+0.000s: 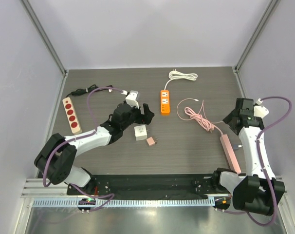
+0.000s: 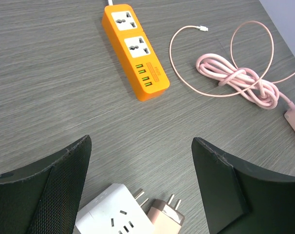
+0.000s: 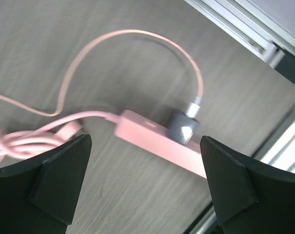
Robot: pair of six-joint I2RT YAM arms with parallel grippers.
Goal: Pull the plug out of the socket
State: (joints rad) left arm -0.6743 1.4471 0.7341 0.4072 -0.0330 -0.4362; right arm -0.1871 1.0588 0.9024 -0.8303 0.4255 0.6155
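The pink strip (image 1: 230, 153) is by the wall, a long way from the robot's left gripper, so the right gripper should move it toward the middle (image 1: 203, 134) for the left gripper to hold.
A pink socket strip (image 3: 157, 144) lies on the table with a grey plug (image 3: 184, 127) seated in it; a pink cable (image 3: 138, 39) arcs up from the plug. My right gripper (image 3: 145, 146) is open, hovering above the strip, with the plug nearer its right finger and touching neither. The strip also shows in the top view (image 1: 230, 153), beside the right arm. My left gripper (image 2: 141, 146) is open and empty, just beyond a loose white adapter (image 2: 113, 214) and a loose pink plug (image 2: 164, 217).
An orange power strip (image 1: 165, 102) with a white cord (image 1: 183, 75) lies at the back centre. A coiled pink cable (image 1: 198, 117) lies left of the right gripper (image 1: 233, 119). A wooden strip with red sockets (image 1: 71, 115) lies at the left. Grey walls enclose the table.
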